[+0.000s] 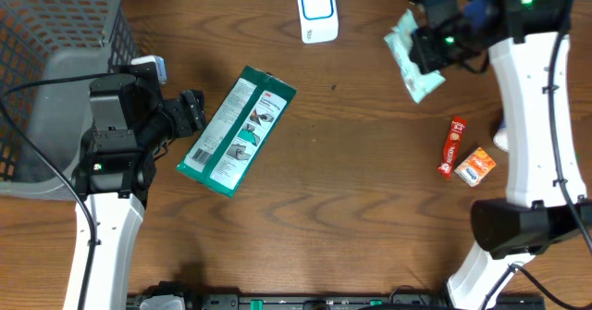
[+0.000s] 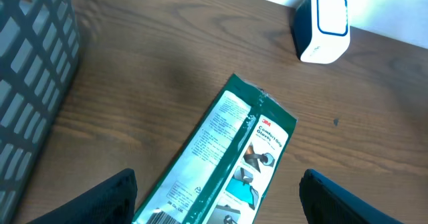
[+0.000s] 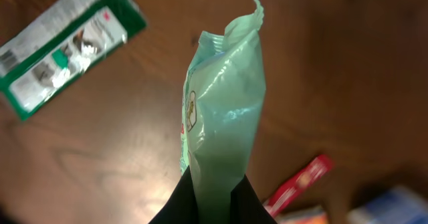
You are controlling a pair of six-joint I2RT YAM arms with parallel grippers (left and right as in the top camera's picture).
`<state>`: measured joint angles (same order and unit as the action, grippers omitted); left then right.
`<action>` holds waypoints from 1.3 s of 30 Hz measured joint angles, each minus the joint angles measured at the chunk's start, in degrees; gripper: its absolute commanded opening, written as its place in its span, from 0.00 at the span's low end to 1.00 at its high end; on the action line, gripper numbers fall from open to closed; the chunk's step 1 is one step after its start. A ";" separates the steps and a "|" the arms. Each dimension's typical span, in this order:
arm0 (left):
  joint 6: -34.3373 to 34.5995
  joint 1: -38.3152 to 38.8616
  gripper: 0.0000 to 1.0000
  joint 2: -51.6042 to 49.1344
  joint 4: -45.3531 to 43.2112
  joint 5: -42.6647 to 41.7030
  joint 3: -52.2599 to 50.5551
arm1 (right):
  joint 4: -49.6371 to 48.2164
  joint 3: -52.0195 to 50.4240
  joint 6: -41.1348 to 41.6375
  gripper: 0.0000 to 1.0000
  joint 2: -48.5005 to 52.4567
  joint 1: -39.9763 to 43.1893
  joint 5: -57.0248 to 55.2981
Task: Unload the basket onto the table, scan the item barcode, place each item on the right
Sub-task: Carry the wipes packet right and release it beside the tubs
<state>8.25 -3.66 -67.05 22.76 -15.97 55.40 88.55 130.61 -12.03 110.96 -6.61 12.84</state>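
Note:
The way is open from the light green pouch to the red stick pack, so my right gripper keeps going there and lets go of the pouch next to the pack.
My right gripper is shut on a light green pouch, held in the air at the back right. The pouch stands up from the jaws in the right wrist view. A white scanner with a blue outline stands at the back edge, left of the pouch. My left gripper is open, its fingers on either side of the near end of a flat dark green packet lying on the table. A barcode shows at that packet's near end.
A grey mesh basket fills the left back corner. On the right side of the table lie a red stick pack and a small orange box.

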 measured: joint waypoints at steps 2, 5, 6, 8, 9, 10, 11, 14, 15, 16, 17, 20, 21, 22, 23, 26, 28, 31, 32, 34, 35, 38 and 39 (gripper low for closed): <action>0.00 0.00 0.80 0.00 0.11 0.02 0.00 | -1.40 -3.96 0.39 0.01 0.00 3.26 1.77; 0.02 0.00 0.80 0.00 0.15 0.00 0.00 | -6.03 -13.05 1.38 0.01 0.13 7.48 3.08; 0.02 0.00 0.80 0.00 0.24 0.00 0.00 | -8.98 -17.57 1.73 0.01 0.24 8.85 3.30; 0.02 0.00 0.80 0.00 0.20 0.02 0.00 | -13.70 -24.33 2.12 0.01 0.70 10.69 3.56; 0.02 0.00 0.80 0.00 0.20 0.04 0.00 | -18.27 -28.50 2.40 0.01 0.72 11.52 3.78; 0.02 0.00 0.80 0.00 0.28 0.00 0.00 | -20.87 -31.21 2.54 0.01 0.94 12.04 3.93; 0.00 0.00 0.80 0.00 0.20 0.00 0.00 | -24.59 -34.75 2.75 0.01 1.09 12.63 3.98; 0.00 0.00 0.80 0.00 0.20 0.00 0.00 | -34.82 -44.48 3.85 0.04 1.70 15.37 4.02; 0.02 0.00 0.80 0.00 0.20 0.02 0.00 | -36.50 -45.83 4.22 0.12 1.81 15.85 3.87; 0.02 0.00 0.80 0.00 0.22 0.02 0.00 | -41.03 -48.74 5.16 0.41 1.81 16.72 3.63; 0.02 0.00 0.80 0.00 0.28 0.00 0.00 | -43.39 -50.49 5.70 0.77 1.84 17.42 3.56; 0.00 0.00 0.80 0.00 0.24 0.00 0.00 | -45.66 -52.92 6.75 0.99 1.84 18.88 3.06; 0.02 0.00 0.80 0.00 0.20 0.02 0.00 | -45.79 -53.16 7.06 0.99 1.84 19.06 2.91; 0.02 0.00 0.80 0.00 0.22 0.02 0.00 | -45.92 -53.16 7.10 0.99 1.84 19.04 2.84; 0.02 0.00 0.80 0.00 0.20 0.02 0.00 | -46.03 -53.09 7.23 0.99 1.84 19.04 2.82; 0.02 0.00 0.80 0.00 0.22 0.00 0.00 | -45.70 -52.52 7.30 0.99 1.84 18.97 2.78; 0.02 0.00 0.80 0.00 0.24 0.02 0.00 | -45.03 -50.86 7.39 0.99 1.81 18.97 2.01; 0.02 0.00 0.80 0.00 0.22 0.00 0.00 | -42.45 -47.56 7.48 0.94 1.64 18.97 0.24; 0.02 0.00 0.80 0.00 0.22 0.02 0.00 | -40.44 -45.90 7.58 0.89 1.16 18.91 -0.17; 0.02 0.00 0.80 0.00 0.22 0.00 0.00 | -38.97 -44.85 7.85 0.72 0.46 18.73 0.28; 0.00 0.00 0.80 0.00 0.22 0.02 0.00 | -38.14 -44.39 8.00 0.40 -0.15 18.47 1.42; 0.02 0.00 0.80 0.00 0.22 0.02 0.00 | -36.57 -44.09 7.96 0.01 -1.11 16.74 7.26; 0.02 0.00 0.80 0.00 0.22 0.00 0.00 | -37.03 -44.35 7.98 0.01 -1.11 16.02 8.28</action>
<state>8.27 -3.66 -67.05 22.98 -15.97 55.40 51.53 86.26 -4.05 109.84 9.41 21.12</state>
